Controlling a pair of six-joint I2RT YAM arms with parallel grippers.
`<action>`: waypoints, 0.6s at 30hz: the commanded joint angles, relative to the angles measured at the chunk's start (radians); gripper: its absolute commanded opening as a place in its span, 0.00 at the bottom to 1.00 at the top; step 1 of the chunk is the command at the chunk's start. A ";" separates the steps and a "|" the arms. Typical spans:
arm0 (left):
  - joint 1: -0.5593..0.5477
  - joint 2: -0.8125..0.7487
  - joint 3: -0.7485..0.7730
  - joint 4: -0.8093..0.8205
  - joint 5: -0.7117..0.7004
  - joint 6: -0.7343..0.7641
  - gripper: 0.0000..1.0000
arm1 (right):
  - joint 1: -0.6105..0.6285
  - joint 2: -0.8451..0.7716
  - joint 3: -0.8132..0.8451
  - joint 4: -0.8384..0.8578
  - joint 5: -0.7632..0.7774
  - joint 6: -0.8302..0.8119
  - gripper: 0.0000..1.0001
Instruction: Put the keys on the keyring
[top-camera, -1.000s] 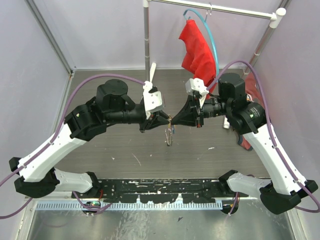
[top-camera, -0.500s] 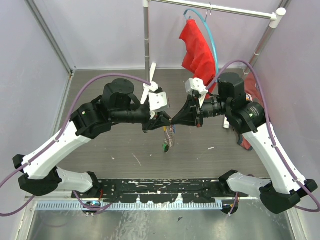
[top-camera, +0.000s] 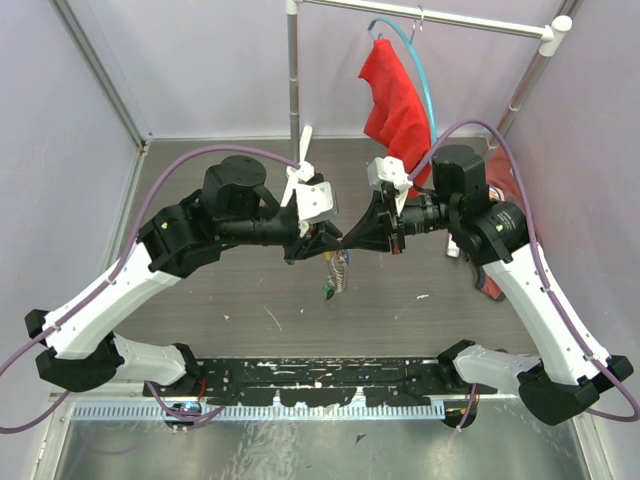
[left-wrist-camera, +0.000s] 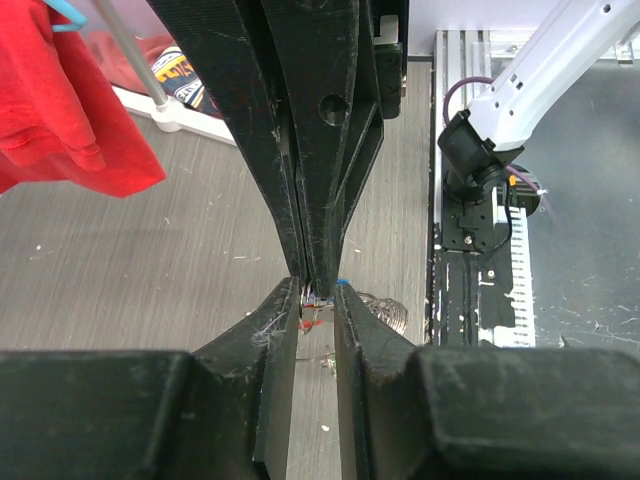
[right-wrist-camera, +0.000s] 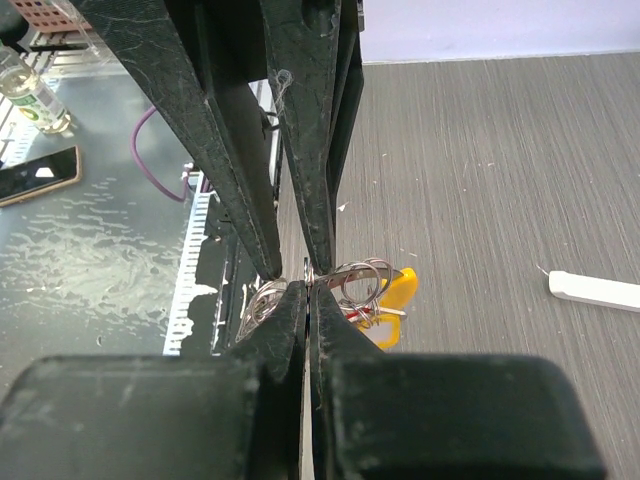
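Note:
I should hold the keyring with my left gripper while my right gripper opens, backs away and regrips, since both grippers' fingers crowd the same spot on the keyring.
My two grippers meet tip to tip above the middle of the table. The right gripper is shut on the thin metal keyring. A bunch of keys hangs from the ring, among them a yellow tag, a red bit and a green tag. The left gripper is open by a narrow gap. Its jaws straddle the right gripper's shut fingertips and the ring. A coil of small rings shows just beside them. The orange section of the ring is hidden.
A red cloth hangs on a light-blue hanger from the rail at the back. An upright metal pole stands behind the left gripper. A white strip lies on the table. A red and black object lies at the right.
The left gripper has moved right from a small gap to meet the right gripper's tips. The hanging keys have shifted and the green tag now dangles below. The right arm has barely moved.

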 joint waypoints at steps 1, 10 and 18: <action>0.002 0.001 0.030 -0.006 -0.001 0.011 0.26 | 0.005 -0.006 0.050 0.027 -0.012 -0.016 0.01; 0.002 0.011 0.025 -0.027 -0.003 0.019 0.28 | 0.005 -0.017 0.051 0.041 -0.018 -0.007 0.01; 0.002 0.007 0.024 -0.025 -0.008 0.022 0.04 | 0.006 -0.017 0.046 0.051 -0.027 0.002 0.01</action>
